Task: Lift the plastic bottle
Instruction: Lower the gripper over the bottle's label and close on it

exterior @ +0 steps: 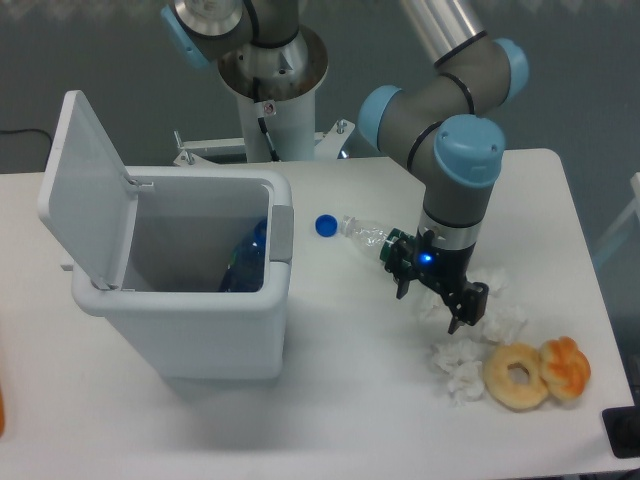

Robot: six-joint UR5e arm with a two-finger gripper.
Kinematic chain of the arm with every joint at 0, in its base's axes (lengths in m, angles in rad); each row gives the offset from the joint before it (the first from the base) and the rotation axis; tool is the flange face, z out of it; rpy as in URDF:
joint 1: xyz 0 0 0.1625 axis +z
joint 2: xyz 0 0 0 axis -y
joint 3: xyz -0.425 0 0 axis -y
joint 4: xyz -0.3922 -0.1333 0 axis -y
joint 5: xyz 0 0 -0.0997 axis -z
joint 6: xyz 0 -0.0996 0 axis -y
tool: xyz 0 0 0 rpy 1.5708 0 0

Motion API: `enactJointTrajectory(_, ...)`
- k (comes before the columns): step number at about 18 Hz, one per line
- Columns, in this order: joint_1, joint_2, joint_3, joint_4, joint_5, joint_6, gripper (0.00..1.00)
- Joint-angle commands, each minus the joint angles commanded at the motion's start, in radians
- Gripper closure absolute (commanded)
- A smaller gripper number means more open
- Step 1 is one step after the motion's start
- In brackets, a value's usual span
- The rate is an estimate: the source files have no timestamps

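Observation:
I see the clear neck (350, 227) lying free far past the labelled end, so I expect the bottle (372, 236) to swing its neck around sideways as I lift it.
The clear plastic bottle (364, 234) lies on its side on the white table, capless neck pointing up-left. Its green-and-white label end (389, 249) runs under the gripper. My gripper (428, 308) points down at the bottle's base end. Its two dark fingers stand apart, so it is open. The bottle's far end is hidden behind the gripper body, so I cannot tell whether the fingers touch it. The bottle rests on the table.
A small round blue cap (325, 226) lies just left of the bottle's neck. A white bin (200, 340) with its lid up stands at left, with a blue bottle (248, 262) inside. Crumpled tissues (462, 366), a doughnut (517, 377) and a pastry (567, 366) lie right of the gripper.

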Motion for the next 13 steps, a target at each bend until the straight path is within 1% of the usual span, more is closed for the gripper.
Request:
enactJointTrajectory(2,0.012,0.017,-0.022,-0.026,0.006,0.080,0.00)
enactJointTrajectory(4,0.024,0.029,-0.040,-0.061,0.026,0.126,0.00)
enactJointTrajectory(6,0.028,0.044,-0.042,-0.123,0.072,0.176,0.00)
enactJointTrajectory(8,0.034,0.060,-0.040,-0.186,0.095,0.209,0.00)
enactJointTrajectory(11,0.044,0.075,-0.046,-0.235,0.121,0.259,0.00)
enactJointTrajectory(13,0.044,0.084,-0.061,-0.270,0.165,0.322,0.00)
